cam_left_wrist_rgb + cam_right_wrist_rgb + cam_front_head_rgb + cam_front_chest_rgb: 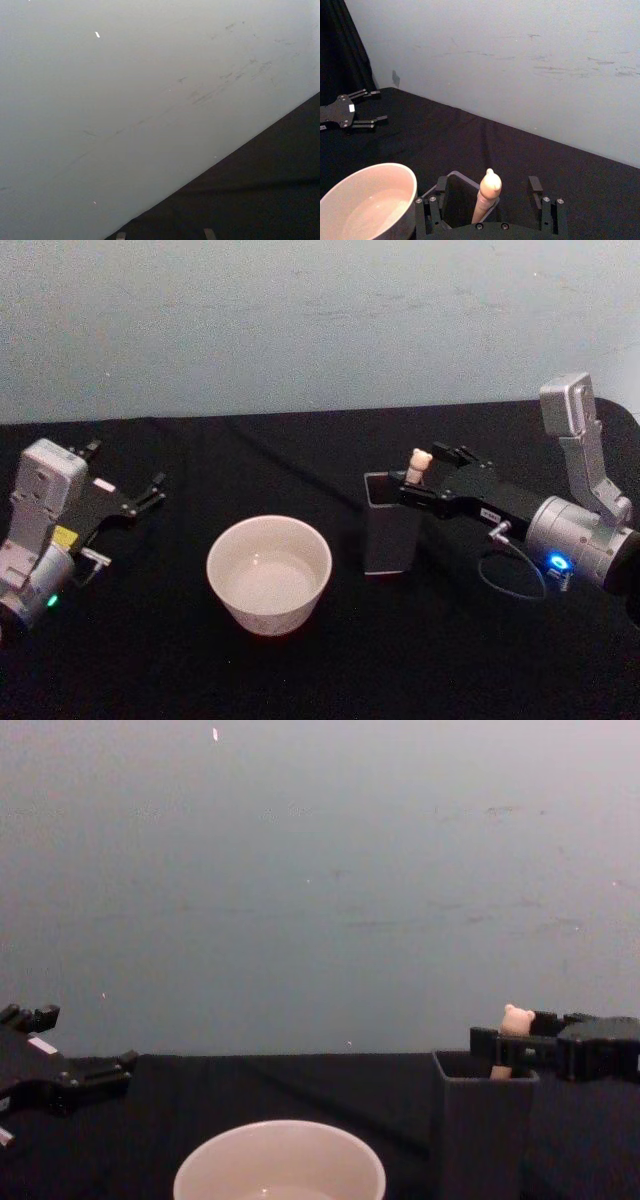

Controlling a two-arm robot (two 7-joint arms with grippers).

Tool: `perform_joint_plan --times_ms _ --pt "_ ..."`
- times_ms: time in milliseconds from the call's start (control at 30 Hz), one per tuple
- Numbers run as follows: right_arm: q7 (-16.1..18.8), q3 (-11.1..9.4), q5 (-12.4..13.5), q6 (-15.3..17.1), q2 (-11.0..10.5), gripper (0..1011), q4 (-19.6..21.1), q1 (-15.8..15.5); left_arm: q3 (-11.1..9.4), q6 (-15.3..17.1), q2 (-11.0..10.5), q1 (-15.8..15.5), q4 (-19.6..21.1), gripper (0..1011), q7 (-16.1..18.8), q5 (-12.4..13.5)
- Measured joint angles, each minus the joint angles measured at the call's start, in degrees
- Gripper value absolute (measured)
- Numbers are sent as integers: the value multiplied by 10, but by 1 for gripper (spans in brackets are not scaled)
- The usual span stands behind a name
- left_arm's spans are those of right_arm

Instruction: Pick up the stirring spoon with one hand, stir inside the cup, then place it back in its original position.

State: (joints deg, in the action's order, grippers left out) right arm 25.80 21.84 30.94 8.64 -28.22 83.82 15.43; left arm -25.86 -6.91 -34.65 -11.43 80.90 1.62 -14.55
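I expect the stirring spoon to come out with its hidden metal bowl facing down when I lift it, since the bear-head top sticks up above the holder.
The stirring spoon stands upright in the dark grey square holder, its bear-head top poking above the rim. In the right wrist view its peach handle rises between the two spread fingers without touching either. My right gripper is open and straddles the handle at the holder's top. From the chest, the bear head shows above the holder. The cream-white bowl sits left of the holder. My left gripper rests open at the far left.
A black cloth covers the table and a pale wall stands behind it. A cable loops above the cloth by the right wrist. Open cloth lies between the bowl and the left gripper.
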Motion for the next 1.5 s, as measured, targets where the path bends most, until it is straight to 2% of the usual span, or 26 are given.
perform_joint_plan --times_ms 800,967,1500 --pt "0 1 -1 -1 -1 999 0 0 0 0 0 0 0 1001 0 0" --pt "0 1 -1 -1 -1 903 0 0 0 0 0 0 0 1001 0 0" --pt "0 1 -2 -1 -1 421 0 0 0 0 0 0 0 1001 0 0"
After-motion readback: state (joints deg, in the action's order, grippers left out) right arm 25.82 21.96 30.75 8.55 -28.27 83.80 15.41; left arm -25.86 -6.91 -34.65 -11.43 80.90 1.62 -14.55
